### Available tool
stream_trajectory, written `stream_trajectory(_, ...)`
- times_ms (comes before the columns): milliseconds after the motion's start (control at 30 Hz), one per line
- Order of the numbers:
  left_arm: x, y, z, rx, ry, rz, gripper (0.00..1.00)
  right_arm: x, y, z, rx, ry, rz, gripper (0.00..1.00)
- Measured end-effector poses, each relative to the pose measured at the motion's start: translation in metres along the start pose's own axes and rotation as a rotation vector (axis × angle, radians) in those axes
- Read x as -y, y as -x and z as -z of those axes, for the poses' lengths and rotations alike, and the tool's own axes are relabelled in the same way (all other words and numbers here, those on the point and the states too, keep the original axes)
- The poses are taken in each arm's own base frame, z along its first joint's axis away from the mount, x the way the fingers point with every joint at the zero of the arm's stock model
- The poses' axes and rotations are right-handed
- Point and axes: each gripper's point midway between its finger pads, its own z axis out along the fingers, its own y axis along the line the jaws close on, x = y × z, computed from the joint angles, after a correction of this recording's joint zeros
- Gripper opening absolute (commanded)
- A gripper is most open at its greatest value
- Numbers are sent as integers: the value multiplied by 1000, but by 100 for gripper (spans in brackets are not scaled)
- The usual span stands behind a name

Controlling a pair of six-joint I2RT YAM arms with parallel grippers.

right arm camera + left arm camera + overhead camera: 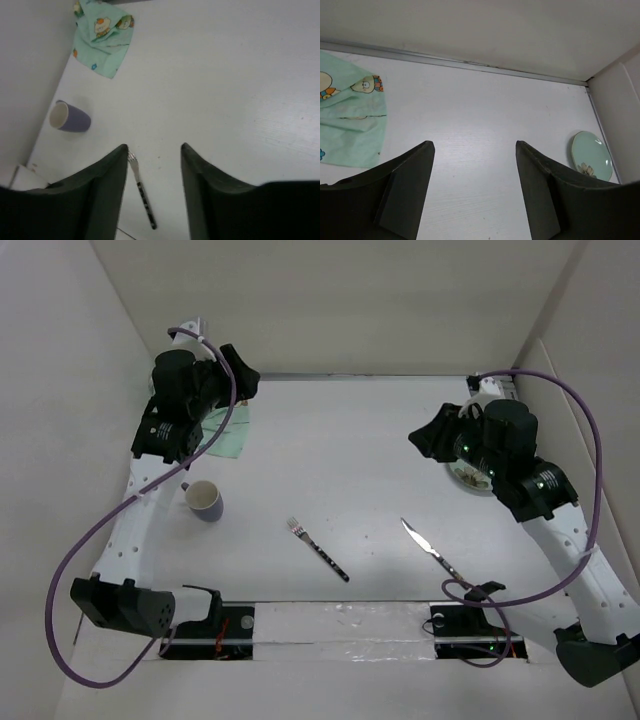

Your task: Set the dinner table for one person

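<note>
My left gripper needs to pull the crumpled placemat to the table's middle before my right gripper takes it, because the placemat lies far from my right gripper.
The white dinner table holds a crumpled mint-green cartoon-print placemat at the far left. A purple cup stands upright at the left. A fork and a knife lie near the front. A pale green plate lies at the right, partly under the right arm. My left gripper is open and empty, raised next to the placemat. My right gripper is open and empty, raised beside the plate. The right wrist view shows the fork, the cup and the placemat.
White walls enclose the table at the back, left and right. The plate sits close to the right wall. Purple cables loop off both arms. The arm bases and a taped strip run along the near edge.
</note>
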Motion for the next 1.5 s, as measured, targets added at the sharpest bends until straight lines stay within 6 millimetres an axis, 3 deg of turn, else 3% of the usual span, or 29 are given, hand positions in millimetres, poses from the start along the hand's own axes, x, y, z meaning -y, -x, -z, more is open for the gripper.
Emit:
stream_trajectory(67,-5,-5,-6,-14,22,9,59,5,2,-1,3,-13,-2,0)
stream_trajectory(167,-16,-4,-13,-8,81,18,35,10,2,-4,-1,-28,-4,0)
stream_trajectory(200,-19,-2,-15,-2,100,25,16,11,1,-5,-4,-30,-1,0)
stream_trajectory(267,-30,6,-24,15,163,32,0,12,0,-7,-9,-33,3,0)
stream_trajectory(400,-70,19,-49,27,284,73,0,12,-3,-8,-18,-25,8,0)
stream_trajectory(500,-134,11,-65,-4,423,135,27,14,-11,-10,-40,-22,6,0)
stream_trajectory(600,-197,-16,-77,-74,575,187,43,19,-23,-13,-71,-27,2,0)
stream_trajectory(667,-232,-40,-84,-132,667,208,48,20,-27,-15,-83,-27,0,0)
stream_trajectory(700,-245,-53,-87,-162,700,214,53,20,-28,-15,-85,-26,0,0)
stream_trajectory(800,-267,-88,-100,-248,746,231,54,18,-29,-17,-94,-14,-1,3)
stream_trajectory(833,-271,-99,-105,-273,752,238,53,18,-30,-18,-99,-12,-1,7)
stream_trajectory(867,-273,-104,-107,-285,751,243,51,18,-31,-20,-105,-9,-2,20)
stream_trajectory(900,-278,-117,-114,-315,752,254,51,18,-33,-22,-112,-8,0,20)
stream_trajectory(967,-280,-135,-123,-358,745,262,51,19,-37,-26,-132,-7,1,35)
stream_trajectory(1067,-275,-164,-136,-424,733,249,52,22,-43,-32,-154,-10,1,46)
stream_trajectory(1333,-235,-241,-170,-597,665,147,53,27,-51,-39,-182,-23,-4,51)
stream_trajectory(1400,-232,-253,-177,-625,668,108,53,27,-53,-41,-186,-24,-5,51)
stream_trajectory(1500,-228,-253,-187,-615,674,71,53,29,-55,-44,-196,-29,-6,51)
